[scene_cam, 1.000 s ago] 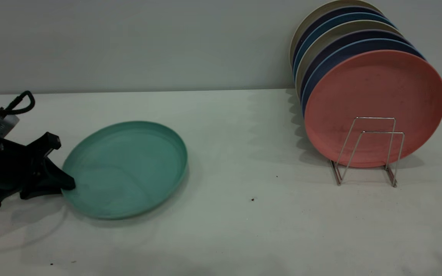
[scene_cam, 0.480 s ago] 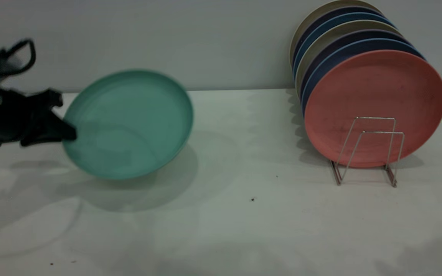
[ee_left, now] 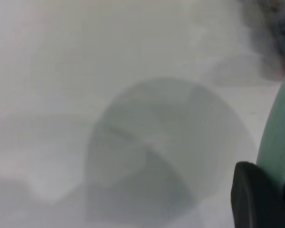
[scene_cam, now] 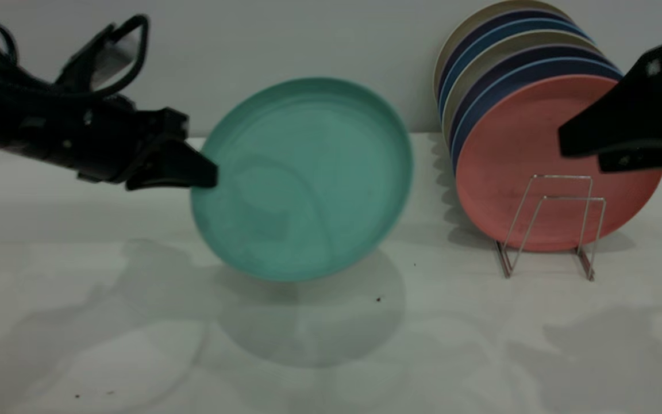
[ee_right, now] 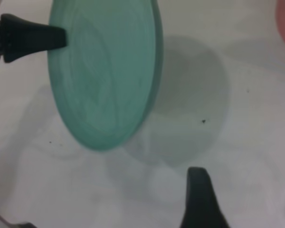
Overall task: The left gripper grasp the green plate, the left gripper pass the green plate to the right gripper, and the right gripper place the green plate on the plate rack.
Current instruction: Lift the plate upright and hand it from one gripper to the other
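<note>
The robot's left gripper is holding the green plate well short of the plate rack, so the right gripper should grasp the free rim on the opposite side before placing the plate.
The green plate hangs tilted in the air above the table's middle, its face towards the camera. My left gripper is shut on the plate's left rim. In the left wrist view one black finger clamps the plate's edge. My right gripper is open and empty at the upper right, in front of the pink plate, well apart from the green plate. The right wrist view shows the green plate, the left gripper on its rim, and one of my right fingers. The wire plate rack stands at the right.
Several plates stand in the rack: a salmon-pink plate in front, dark blue and beige ones behind it. Two front loops of the rack stand bare. The white table lies below, a grey wall behind.
The left gripper has lifted the green plate off the table and carried it right to the middle, tilting it up. The right gripper has come into view at the upper right.
</note>
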{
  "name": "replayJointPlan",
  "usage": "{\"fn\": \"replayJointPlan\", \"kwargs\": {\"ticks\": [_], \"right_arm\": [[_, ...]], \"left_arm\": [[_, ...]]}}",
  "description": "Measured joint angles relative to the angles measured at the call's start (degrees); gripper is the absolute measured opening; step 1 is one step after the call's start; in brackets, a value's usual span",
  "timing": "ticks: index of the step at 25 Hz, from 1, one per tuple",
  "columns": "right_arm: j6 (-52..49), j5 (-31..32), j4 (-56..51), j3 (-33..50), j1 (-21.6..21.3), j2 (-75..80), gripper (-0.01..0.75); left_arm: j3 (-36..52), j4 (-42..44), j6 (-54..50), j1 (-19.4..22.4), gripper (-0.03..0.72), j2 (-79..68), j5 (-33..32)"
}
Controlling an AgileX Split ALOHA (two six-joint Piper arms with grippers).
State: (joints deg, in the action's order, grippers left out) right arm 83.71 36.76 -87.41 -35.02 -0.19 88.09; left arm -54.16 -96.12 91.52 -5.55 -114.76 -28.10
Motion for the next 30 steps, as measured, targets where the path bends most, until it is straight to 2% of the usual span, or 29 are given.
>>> {"fn": "replayJointPlan", "kwargs": {"ticks": [7,18,22,26,30], "right_arm": [[7.9,4.9,-7.4,-0.1,0.0,5.9,0.5],[8.8,7.7,-7.9,-0.1,0.0,6.1,0.497],[8.8,7.8,-7.9,-0.1,0.0,6.1,0.491],[8.0,7.8,-7.1,-0.1,0.0,6.1,0.431],[6.6,7.9,-6.5,-0.2,0.0,6.1,0.312]], "left_arm": [[0.0,0.5,-1.9,-3.9,0.014,0.7,-2.6],[0.0,-0.9,-2.4,-11.6,0.014,0.7,-3.0],[0.0,-1.7,-2.0,-13.1,0.014,0.7,-3.0],[0.0,-1.8,-1.8,-13.2,0.013,0.7,-3.5],[0.0,-1.9,-0.8,-13.2,0.013,0.7,-5.8]]}}
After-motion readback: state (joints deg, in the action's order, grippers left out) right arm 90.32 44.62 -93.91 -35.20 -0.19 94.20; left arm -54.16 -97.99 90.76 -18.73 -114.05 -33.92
